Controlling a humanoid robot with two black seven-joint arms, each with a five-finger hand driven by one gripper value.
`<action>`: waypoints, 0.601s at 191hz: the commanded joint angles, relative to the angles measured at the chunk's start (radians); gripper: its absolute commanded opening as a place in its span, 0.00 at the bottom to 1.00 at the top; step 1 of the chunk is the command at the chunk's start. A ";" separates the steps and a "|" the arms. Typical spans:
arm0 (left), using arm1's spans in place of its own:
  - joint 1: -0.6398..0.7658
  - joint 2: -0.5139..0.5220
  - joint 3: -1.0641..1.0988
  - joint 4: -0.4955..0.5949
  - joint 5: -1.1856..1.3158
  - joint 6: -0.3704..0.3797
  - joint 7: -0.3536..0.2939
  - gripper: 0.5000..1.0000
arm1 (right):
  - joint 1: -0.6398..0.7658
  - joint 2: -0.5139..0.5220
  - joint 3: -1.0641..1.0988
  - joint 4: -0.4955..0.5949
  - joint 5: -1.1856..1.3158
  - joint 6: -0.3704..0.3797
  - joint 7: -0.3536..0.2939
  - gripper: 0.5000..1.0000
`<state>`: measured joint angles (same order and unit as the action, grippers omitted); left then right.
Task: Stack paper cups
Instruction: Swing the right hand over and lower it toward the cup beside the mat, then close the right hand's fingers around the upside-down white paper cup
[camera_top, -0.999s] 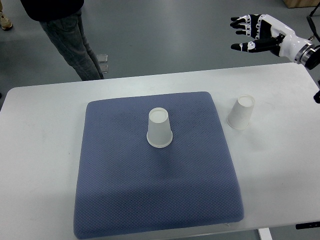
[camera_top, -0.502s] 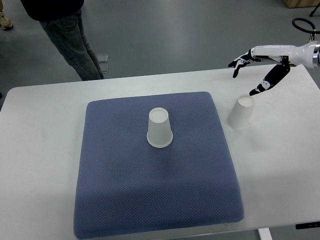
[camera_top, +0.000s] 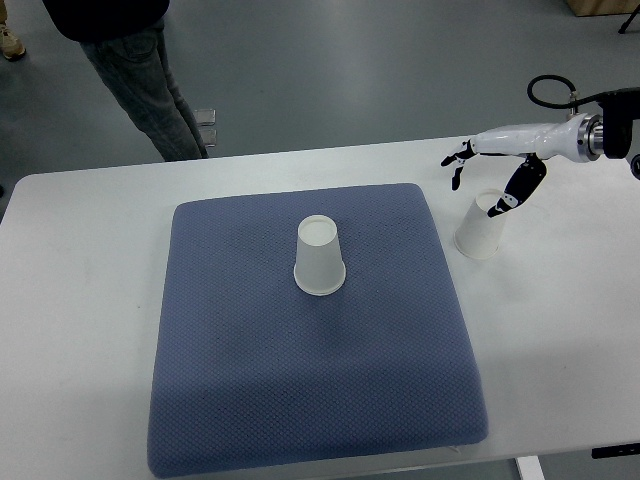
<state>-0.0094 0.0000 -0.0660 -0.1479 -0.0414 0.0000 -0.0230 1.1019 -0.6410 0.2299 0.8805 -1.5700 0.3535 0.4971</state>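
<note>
The second cup (camera_top: 480, 228) should slide far down over the cup on the mat when I lower it, because that cup gets narrower toward its top (camera_top: 319, 236).
Two white paper cups stand upside down. One cup (camera_top: 319, 256) is in the middle of the blue-grey mat (camera_top: 310, 360). The other cup (camera_top: 483, 226) stands on the white table just right of the mat. My right hand (camera_top: 482, 183) comes in from the right edge and hovers right above this second cup. Its fingers are spread and it holds nothing; the thumb (camera_top: 514, 190) hangs at the cup's top and the other fingers (camera_top: 456, 162) point left past it. The left arm is out of view.
The white table (camera_top: 90, 260) carries the mat. A person's legs (camera_top: 140, 75) stand beyond the table's far edge at the upper left. A black cable (camera_top: 550, 88) loops near my right forearm.
My right hand has come down and to the left, from high above the table's far right corner to just over the cup beside the mat. Both cups have stayed put.
</note>
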 joint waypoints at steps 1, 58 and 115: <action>0.000 0.000 0.000 -0.001 0.000 0.000 0.000 1.00 | -0.002 0.006 -0.040 -0.011 -0.036 -0.053 0.001 0.81; 0.000 0.000 0.000 -0.001 0.000 0.000 0.000 1.00 | -0.001 0.029 -0.144 -0.037 -0.062 -0.208 0.000 0.81; 0.000 0.000 0.000 -0.001 0.000 0.000 0.000 1.00 | -0.019 0.069 -0.172 -0.072 -0.064 -0.258 0.000 0.81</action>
<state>-0.0092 0.0000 -0.0659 -0.1483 -0.0414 0.0000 -0.0230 1.0926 -0.5936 0.0604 0.8310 -1.6351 0.1091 0.4962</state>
